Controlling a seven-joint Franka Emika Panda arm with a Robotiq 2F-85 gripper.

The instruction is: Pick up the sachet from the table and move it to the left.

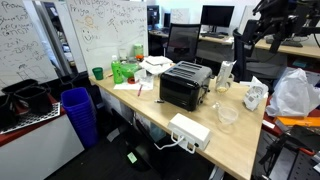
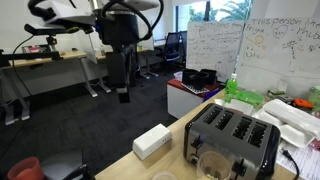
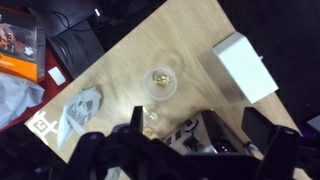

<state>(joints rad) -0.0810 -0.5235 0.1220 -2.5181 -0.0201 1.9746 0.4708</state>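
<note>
I should swing past the cup to the sachet (image 3: 82,108) before I lower my gripper, because my gripper is above the black toaster and clear plastic cup (image 3: 161,83), away from the sachet.
The sachet (image 3: 80,108), a white crinkled flat pouch with grey print, lies on the light wood table (image 3: 190,40) near its end; it also shows in an exterior view (image 1: 255,96). My gripper (image 3: 195,130) is open and empty, high above the table off to the side of the black toaster (image 3: 185,138), well apart from the sachet. The gripper also shows in both exterior views (image 1: 242,48) (image 2: 123,95). The sachet is out of sight in the exterior view with the gripper at the left.
A clear plastic cup (image 3: 160,80) stands between the sachet and a white box (image 3: 243,65). The black toaster (image 1: 185,85) sits mid-table. A large puffy white bag (image 1: 295,92) and an orange pack (image 3: 20,45) lie beyond the sachet. A blue bin (image 1: 78,110) stands beside the table.
</note>
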